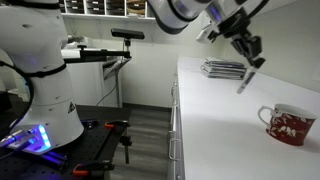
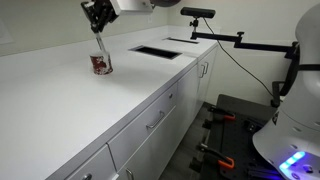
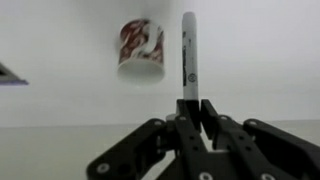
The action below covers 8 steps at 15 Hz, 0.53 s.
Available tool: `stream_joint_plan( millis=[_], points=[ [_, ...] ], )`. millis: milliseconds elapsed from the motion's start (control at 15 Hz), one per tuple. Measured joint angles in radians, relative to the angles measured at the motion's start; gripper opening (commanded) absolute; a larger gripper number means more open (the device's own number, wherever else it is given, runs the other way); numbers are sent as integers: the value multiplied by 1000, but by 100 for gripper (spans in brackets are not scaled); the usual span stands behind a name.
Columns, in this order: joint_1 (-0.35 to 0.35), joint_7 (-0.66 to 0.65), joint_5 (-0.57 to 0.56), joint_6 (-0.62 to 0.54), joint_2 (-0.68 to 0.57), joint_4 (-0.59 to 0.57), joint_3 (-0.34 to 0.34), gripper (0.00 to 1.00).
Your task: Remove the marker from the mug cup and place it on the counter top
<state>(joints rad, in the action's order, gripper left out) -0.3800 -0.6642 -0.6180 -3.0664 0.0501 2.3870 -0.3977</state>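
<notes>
The marker (image 1: 247, 81) points steeply down from the robot's gripper, so the robot should tip the marker closer to flat and bring it down to the open counter top (image 1: 229, 101) beside the mug cup.
The red mug cup (image 1: 288, 124) with white speckles and a white handle stands on the white counter top (image 1: 225, 120). It shows in the other exterior view (image 2: 101, 64) and in the wrist view (image 3: 141, 49) too. My gripper (image 1: 248, 62) is shut on the white marker (image 1: 244, 81) and holds it in the air, above the counter and clear of the mug. In the wrist view the marker (image 3: 189, 55) sticks out from between my fingers (image 3: 191, 102), beside the mug. In an exterior view my gripper (image 2: 99, 27) hangs above the mug.
A grey stack of flat trays (image 1: 222, 68) lies at the back of the counter. A rectangular sink opening (image 2: 156, 52) is cut into the counter top (image 2: 60, 100). Drawers (image 2: 160, 120) run below the front edge. My white robot base (image 1: 40, 90) and a camera arm (image 2: 215, 38) stand beside the counter.
</notes>
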Motion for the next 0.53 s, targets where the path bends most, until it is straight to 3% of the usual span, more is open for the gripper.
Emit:
stream_joint_plan(
  millis=[67,267,400,533],
  points=[
    [-8,74,116,0,12,57,42,5],
    [-197,265,461,19,58,175,5,5],
    [-363,420,699,109,129,180,-99,5],
    [-465,618,920,233,193,132,-243,5]
  ],
)
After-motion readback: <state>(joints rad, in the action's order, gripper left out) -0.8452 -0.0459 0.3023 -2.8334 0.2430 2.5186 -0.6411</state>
